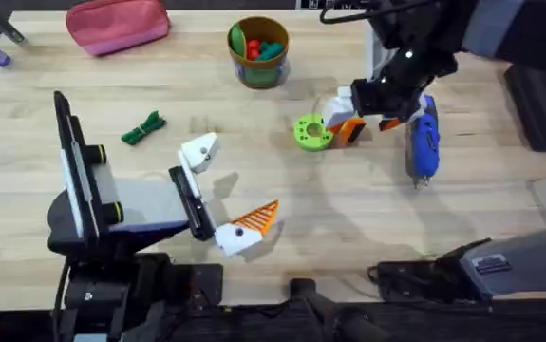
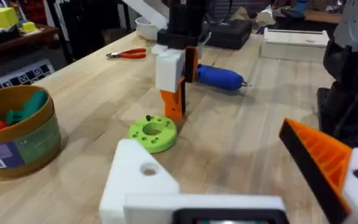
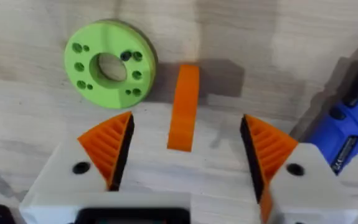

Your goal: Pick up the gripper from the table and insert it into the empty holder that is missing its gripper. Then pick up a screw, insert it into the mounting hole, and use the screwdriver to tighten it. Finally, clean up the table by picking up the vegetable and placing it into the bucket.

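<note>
The orange wedge-shaped gripper (image 3: 183, 109) should stay in the empty holder before the screw when I put it in, because the other orange tip (image 1: 257, 219) sits inside its white holder.
The orange wedge-shaped gripper (image 3: 183, 107) tip lies on the table beside a bright green disc (image 3: 110, 72). My right gripper (image 3: 185, 146) is open and straddles it, one orange pad on each side, not touching. From overhead, that right gripper (image 1: 346, 122) sits between the disc (image 1: 311, 132) and the blue screwdriver (image 1: 423, 142). My left gripper (image 1: 227, 187) is open: one side is the plain white holder (image 1: 199, 150) (image 2: 138, 180), the other carries an orange tip (image 2: 325, 162). The dark green cord (image 1: 143, 129) lies at the left. At the back stands the bucket (image 1: 258, 47).
A pink pouch (image 1: 118, 24) lies at the back left. Red-handled pliers (image 2: 127, 55) and a white bowl (image 2: 146, 28) sit beyond the right arm in the left wrist view. A dark case (image 1: 543, 104) stands at the right edge.
</note>
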Controlling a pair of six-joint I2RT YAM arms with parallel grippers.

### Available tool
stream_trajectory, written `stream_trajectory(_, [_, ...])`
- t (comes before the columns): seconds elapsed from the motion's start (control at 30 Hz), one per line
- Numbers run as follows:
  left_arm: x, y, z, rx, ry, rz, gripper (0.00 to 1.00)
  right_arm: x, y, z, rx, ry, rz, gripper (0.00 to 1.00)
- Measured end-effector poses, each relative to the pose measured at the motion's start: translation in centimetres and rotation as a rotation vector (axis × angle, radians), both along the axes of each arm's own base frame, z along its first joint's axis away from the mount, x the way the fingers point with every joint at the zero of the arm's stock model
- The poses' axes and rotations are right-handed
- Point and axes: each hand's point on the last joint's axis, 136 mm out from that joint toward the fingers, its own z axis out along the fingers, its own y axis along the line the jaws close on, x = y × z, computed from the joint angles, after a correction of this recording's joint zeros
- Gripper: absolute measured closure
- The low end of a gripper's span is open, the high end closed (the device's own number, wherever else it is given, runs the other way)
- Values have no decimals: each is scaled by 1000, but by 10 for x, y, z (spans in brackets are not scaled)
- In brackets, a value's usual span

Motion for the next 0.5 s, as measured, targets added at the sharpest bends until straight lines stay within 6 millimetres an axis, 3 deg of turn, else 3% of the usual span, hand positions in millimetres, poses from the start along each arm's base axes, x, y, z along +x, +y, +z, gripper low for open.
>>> stream_trajectory(0.5, [0,0,0,0,0,0,14,6,-3,-9,-5,10,-16,298])
